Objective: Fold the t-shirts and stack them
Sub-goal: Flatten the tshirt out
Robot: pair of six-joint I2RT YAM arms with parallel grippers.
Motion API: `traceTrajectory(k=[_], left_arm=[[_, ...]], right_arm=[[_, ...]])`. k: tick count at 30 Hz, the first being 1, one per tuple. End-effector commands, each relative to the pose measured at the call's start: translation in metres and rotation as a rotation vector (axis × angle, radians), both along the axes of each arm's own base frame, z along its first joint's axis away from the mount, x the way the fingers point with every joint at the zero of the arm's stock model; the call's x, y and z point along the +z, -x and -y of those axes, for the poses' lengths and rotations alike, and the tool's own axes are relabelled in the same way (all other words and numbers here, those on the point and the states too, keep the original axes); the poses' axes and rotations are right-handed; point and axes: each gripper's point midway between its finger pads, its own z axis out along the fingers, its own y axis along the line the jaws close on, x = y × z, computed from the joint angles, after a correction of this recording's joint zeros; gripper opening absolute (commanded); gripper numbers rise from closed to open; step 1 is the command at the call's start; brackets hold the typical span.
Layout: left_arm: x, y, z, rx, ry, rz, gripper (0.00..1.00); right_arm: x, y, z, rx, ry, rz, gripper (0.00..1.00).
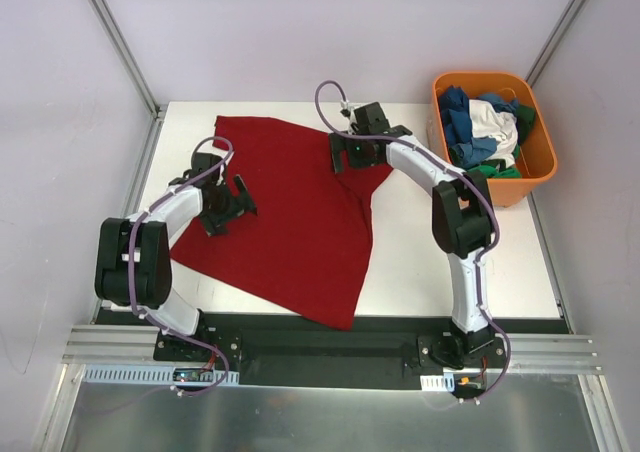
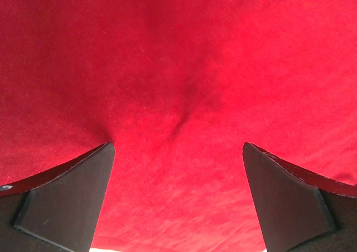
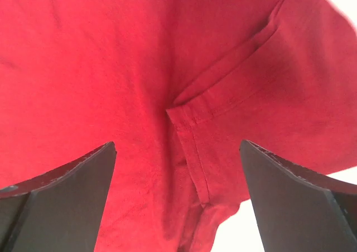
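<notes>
My left gripper should move back and pinch the t-shirt's outer corner (image 1: 176, 255) before it lifts, because it is over flat cloth (image 2: 178, 157) well inside the red t-shirt's edge.
A large dark red t-shirt (image 1: 290, 222) lies spread on the white table. My left gripper (image 1: 225, 207) is open over the shirt's left part; in the left wrist view the red cloth (image 2: 178, 85) fills the frame between the spread fingers (image 2: 67, 202). My right gripper (image 1: 350, 152) is open over the shirt's upper right part; the right wrist view shows a folded sleeve hem (image 3: 195, 129) between its fingers (image 3: 295, 202). Blue, white and green t-shirts (image 1: 485, 127) lie bunched in the orange tub.
The orange plastic tub (image 1: 535, 167) stands at the table's back right corner. Bare white table (image 1: 460, 262) shows to the right of the red shirt. Metal frame posts rise at the back corners.
</notes>
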Motion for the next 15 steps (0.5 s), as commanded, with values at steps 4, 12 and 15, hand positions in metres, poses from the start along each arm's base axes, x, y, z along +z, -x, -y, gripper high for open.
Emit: traceTrajectory(k=[4, 12, 15], left_arm=[[-0.020, -0.031, -0.005, 0.087, 0.011, -0.057, 0.99], [-0.038, -0.121, -0.031, 0.153, -0.067, -0.062, 0.99], [-0.036, -0.170, -0.020, 0.114, -0.020, -0.032, 0.99]], right_arm=[[-0.025, 0.025, -0.008, -0.002, -0.048, -0.127, 0.97], [-0.055, 0.093, 0.000, -0.022, -0.117, -0.280, 0.97], [-0.061, 0.143, -0.005, 0.026, -0.145, -0.357, 0.97]])
